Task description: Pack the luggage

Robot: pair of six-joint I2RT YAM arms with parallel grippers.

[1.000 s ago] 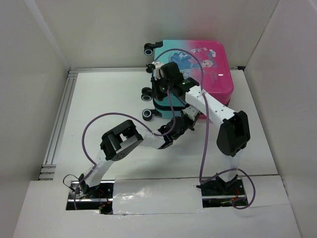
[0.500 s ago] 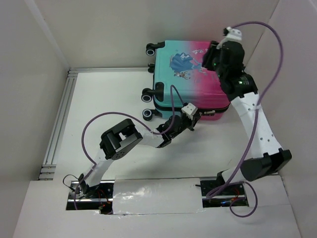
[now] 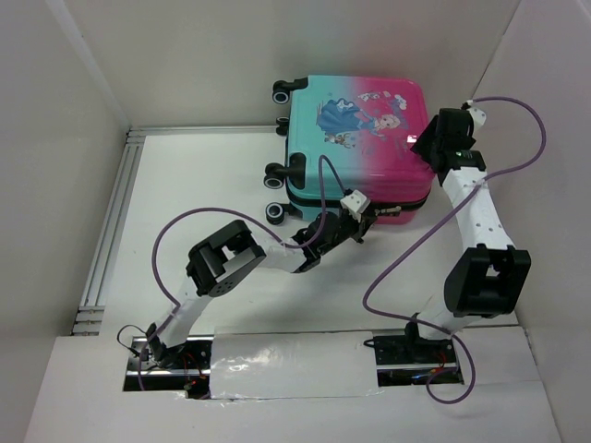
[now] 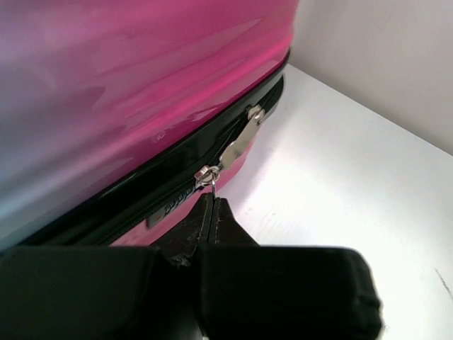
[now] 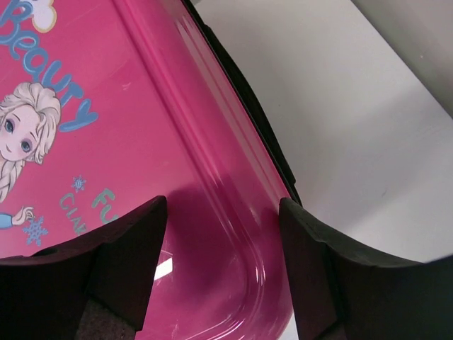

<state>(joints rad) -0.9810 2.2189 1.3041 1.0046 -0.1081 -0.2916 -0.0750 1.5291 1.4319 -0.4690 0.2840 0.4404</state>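
The zipper pull (image 4: 214,186) in my left gripper is near the luggage's pink corner, so next I let go, back off and bring my right gripper to that corner (image 3: 417,209).
The luggage (image 3: 355,138) lies flat at the back of the table with its lid down, teal on the left and pink on the right, princess print facing up. My left gripper (image 3: 362,221) is at its near front edge. In the left wrist view its jaws (image 4: 212,202) are shut on the thin metal zipper pull (image 4: 211,183), just below the slider on the black zipper band (image 4: 127,202). My right gripper (image 3: 427,148) hovers over the pink right edge. It (image 5: 223,241) is open, its pads straddling the rounded pink corner (image 5: 241,276) without gripping it.
White walls close in the table on the left, back and right. An aluminium rail (image 3: 111,231) runs along the left side. The suitcase wheels (image 3: 276,212) stick out on its left side. Purple cables (image 3: 175,240) loop over both arms.
My right arm swung from the teal left part of the lid across to the pink right edge, and its jaws opened. The left gripper stayed shut at the zipper.
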